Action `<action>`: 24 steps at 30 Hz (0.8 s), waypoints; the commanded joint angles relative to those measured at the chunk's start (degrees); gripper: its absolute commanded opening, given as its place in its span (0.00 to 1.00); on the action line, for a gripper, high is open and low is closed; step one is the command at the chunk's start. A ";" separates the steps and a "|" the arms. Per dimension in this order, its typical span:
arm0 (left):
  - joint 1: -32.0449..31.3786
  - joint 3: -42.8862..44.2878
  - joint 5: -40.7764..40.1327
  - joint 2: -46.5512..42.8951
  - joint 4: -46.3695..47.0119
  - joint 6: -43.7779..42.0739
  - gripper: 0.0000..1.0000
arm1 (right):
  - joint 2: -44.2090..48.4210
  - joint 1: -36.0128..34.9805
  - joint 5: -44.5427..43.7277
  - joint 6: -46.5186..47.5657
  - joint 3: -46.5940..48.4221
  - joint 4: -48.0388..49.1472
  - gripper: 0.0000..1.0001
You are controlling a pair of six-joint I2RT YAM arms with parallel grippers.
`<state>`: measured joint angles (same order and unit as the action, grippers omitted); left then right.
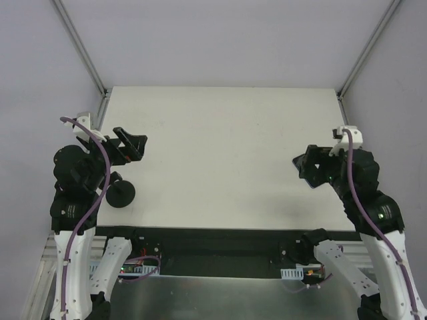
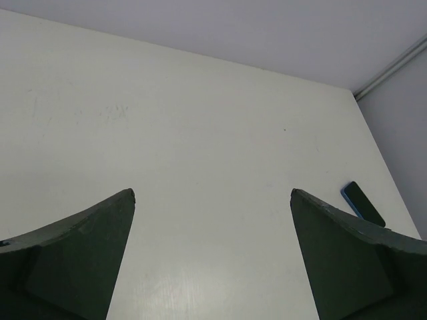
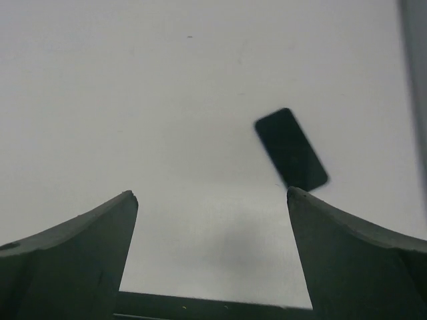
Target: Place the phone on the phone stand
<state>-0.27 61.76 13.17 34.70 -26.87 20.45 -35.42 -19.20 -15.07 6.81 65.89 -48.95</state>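
Note:
I keep moving my right gripper across and close it on the stand's head (image 1: 115, 178), because the phone stand is far from the phone and open table (image 1: 213, 163) leads to it.
The phone (image 3: 290, 150), a thin black slab, lies flat on the white table just beyond my right gripper's right fingertip. The left wrist view shows the phone (image 2: 363, 203) far off at the right, with a blue edge. In the top view my right arm covers it. The phone stand (image 1: 121, 194) rests on its round black disc base near the table's front left, beside my left arm. My left gripper (image 1: 137, 147) (image 2: 212, 193) hangs open over bare table behind the stand. My right gripper (image 1: 301, 170) (image 3: 212, 193) is open and holds nothing.
The white table (image 1: 220, 133) is walled by grey panels, with metal frame rails at the back left (image 1: 80, 47) and back right (image 1: 370, 47). Its dark front edge (image 1: 213, 237) runs between the two arm bases.

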 commanded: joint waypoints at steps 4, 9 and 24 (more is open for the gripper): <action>0.45 0.03 4.85 -0.76 0.33 1.79 0.99 | -15.17 -6.00 32.09 -10.93 -9.36 28.14 0.96; 0.45 0.03 -8.09 -6.39 -2.55 -3.31 0.99 | -33.45 -25.84 29.40 -14.79 -3.95 42.26 0.96; -2.10 3.02 -25.74 -14.40 -10.92 -6.91 0.99 | -79.79 -46.62 28.69 -60.49 22.68 78.04 0.96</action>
<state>-1.93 65.41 -10.31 19.66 -36.73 14.74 -111.18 -65.12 12.97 -40.95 79.02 18.72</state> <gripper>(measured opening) 0.992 0.961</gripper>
